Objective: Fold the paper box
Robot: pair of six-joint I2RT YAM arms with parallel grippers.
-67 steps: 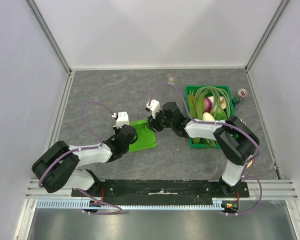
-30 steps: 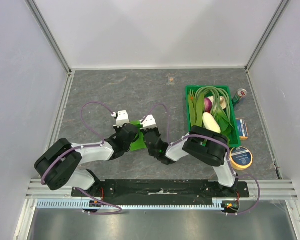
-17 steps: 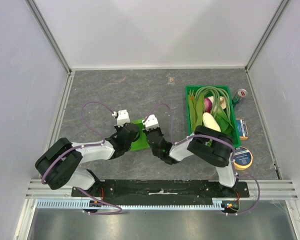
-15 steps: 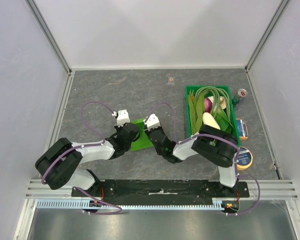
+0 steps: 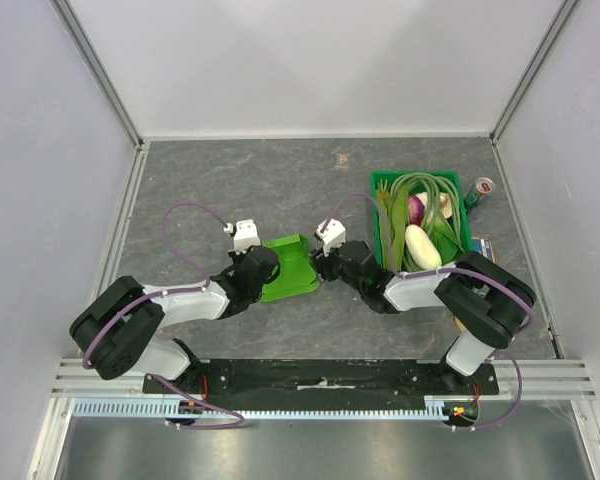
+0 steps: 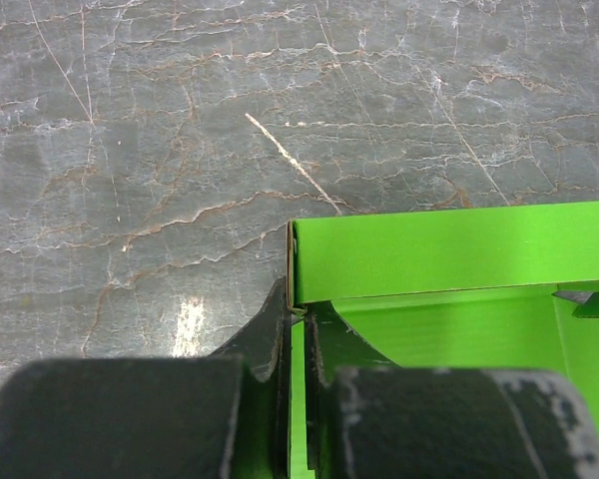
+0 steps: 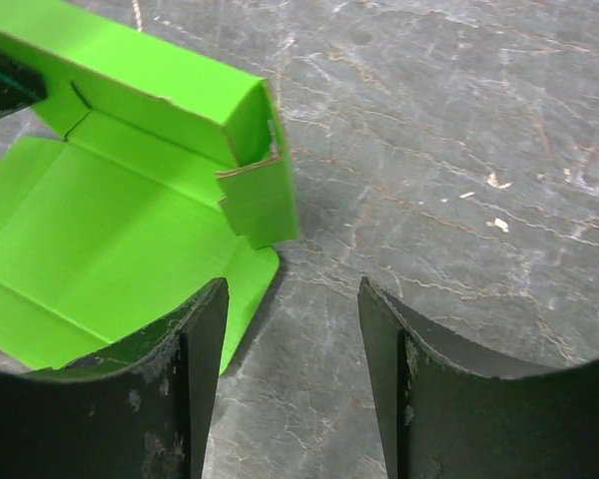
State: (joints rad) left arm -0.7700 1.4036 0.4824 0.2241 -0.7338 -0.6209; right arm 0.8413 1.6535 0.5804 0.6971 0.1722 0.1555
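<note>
The corner flap stands ajar (image 7: 264, 165) at the end of the box's raised far side, so my right gripper should move in, put its fingers on both sides of the flap's lower edge (image 7: 270, 232) and squeeze it tight.
The lime-green paper box (image 5: 290, 270) lies partly folded on the grey table between my two grippers, its far wall (image 6: 449, 249) raised. My left gripper (image 5: 264, 268) is shut on the box's left side wall; in the left wrist view the thin card runs between the closed fingers (image 6: 301, 321). My right gripper (image 5: 321, 268) hovers low by the box's right edge. It stands open with nothing between its fingers (image 7: 292, 291); bare table shows in the gap. A small corner flap (image 7: 260, 205) sticks out from the paper box (image 7: 110, 230) just ahead of the left finger (image 7: 195, 329).
A dark-green crate (image 5: 376, 200) holding vegetables stands to the right, close behind my right arm. A drink can (image 5: 480, 188) sits beyond the crate near the right wall. White walls close the table on three sides.
My right gripper has opened, let go of the box and shifted a little by its right edge. The box's far wall now stands up. The left gripper keeps its hold.
</note>
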